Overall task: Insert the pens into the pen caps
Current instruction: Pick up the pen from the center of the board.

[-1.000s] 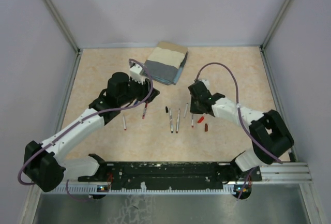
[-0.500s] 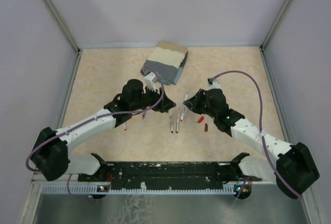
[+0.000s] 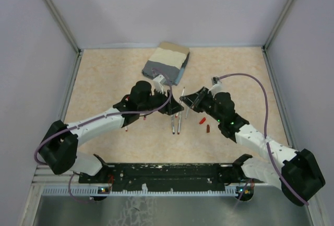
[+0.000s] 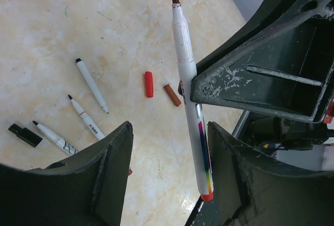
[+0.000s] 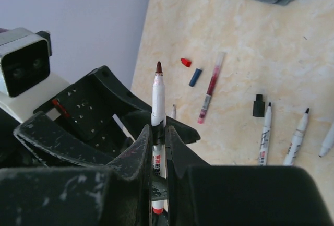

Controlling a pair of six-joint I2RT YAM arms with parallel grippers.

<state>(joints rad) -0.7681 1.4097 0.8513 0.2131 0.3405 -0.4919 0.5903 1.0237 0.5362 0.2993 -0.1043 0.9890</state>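
My right gripper holds the white pen point(image 4: 183, 43) and is on the red pen cap's side. My left gripper should take the pen before my right gripper gets the cap point(image 3: 202, 120).
My right gripper point(image 5: 159, 132) is shut on a white pen point(image 5: 158, 98), held upright with its brown-red tip bare. In the left wrist view the same pen point(image 4: 188, 80) stands between the fingers of my open left gripper point(image 4: 169, 132), its red end close to the right-hand finger point(image 4: 229, 174). From above, both grippers meet over the table's middle: left gripper point(image 3: 174, 106), right gripper point(image 3: 188, 98). A red pen cap point(image 4: 148, 84) and a brown one point(image 4: 171, 94) lie on the table below. Three uncapped pens point(image 4: 92, 86) and a black cap point(image 4: 24, 134) lie further left.
A folded grey-beige cloth point(image 3: 166, 61) lies at the back centre. Two pens point(image 3: 176, 124) lie side by side under the grippers. A red-barrelled pen point(image 5: 211, 86), a blue cap point(image 5: 195, 77) and a small red cap point(image 5: 186, 62) lie near the left arm. Grey walls close in three sides.
The right gripper has lifted a pen off the table and carried it left and up. The left arm has swung right to meet it, and its jaws have opened wider.
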